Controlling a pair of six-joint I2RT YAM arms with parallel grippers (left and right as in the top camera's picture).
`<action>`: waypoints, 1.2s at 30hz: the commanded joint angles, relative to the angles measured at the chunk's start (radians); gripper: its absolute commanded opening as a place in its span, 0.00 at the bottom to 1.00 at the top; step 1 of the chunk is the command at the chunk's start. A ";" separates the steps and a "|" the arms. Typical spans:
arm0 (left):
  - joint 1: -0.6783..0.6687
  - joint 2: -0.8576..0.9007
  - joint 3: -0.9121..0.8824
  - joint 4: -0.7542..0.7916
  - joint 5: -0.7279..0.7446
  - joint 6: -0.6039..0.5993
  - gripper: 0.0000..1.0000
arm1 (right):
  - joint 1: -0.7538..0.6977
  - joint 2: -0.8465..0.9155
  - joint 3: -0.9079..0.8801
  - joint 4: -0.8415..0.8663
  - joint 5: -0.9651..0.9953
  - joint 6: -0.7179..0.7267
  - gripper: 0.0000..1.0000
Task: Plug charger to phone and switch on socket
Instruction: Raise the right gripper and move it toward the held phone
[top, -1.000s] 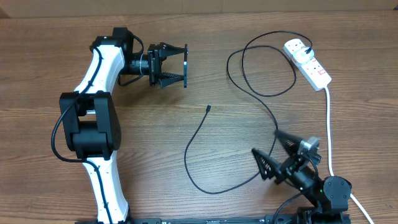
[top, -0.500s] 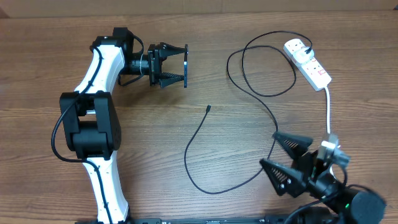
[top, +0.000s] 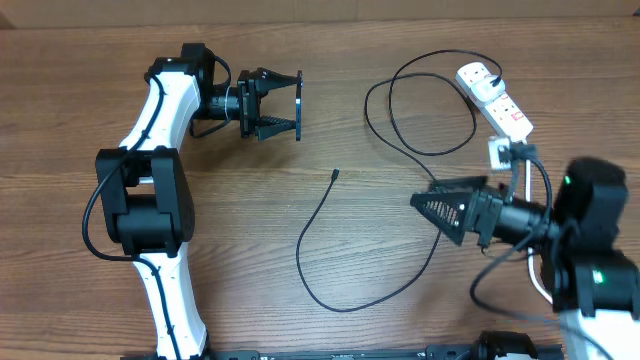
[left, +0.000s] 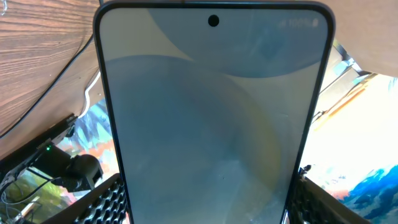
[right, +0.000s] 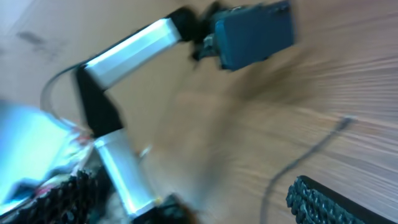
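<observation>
The robot's left gripper holds the phone (top: 298, 88) on edge, open to the empty right gripper. The right fingers should carry on reaching for the phone until they straddle its thin side (top: 299, 108).
My left gripper (top: 272, 104) is shut on the phone (top: 299, 104), holding it on edge above the back left of the table. In the left wrist view the phone's pale blue-grey screen (left: 211, 112) fills the frame between my left gripper's fingers (left: 210, 205). The charger is a thin black cable (top: 318, 225) whose small tip (top: 335, 174) lies on the wood mid-table. It loops right and back to the socket (top: 496, 100). My right gripper (top: 441, 212) is open and empty, raised and pointing left. The blurred right wrist view shows the phone's back (right: 252, 32) and the cable (right: 311, 152) between the open right fingers (right: 199, 202).
The socket's thick white cord (top: 528, 175) runs down the right side past my right arm. The black cable makes a wide loop (top: 430, 100) left of the socket. The table is brown wood; its back edge is close behind the socket.
My right arm has risen from the front right edge and swung up so its gripper points left above the cable. The left arm and phone have not moved.
</observation>
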 joint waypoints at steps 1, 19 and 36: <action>-0.003 0.002 0.030 -0.003 0.060 0.002 0.66 | 0.034 0.071 0.027 0.032 -0.154 0.010 1.00; -0.068 0.002 0.030 -0.121 0.042 0.005 0.64 | 0.713 0.593 0.750 -0.447 1.342 0.320 1.00; -0.116 0.002 0.030 -0.219 -0.003 -0.006 0.65 | 0.745 0.691 0.774 -0.327 1.282 0.433 0.89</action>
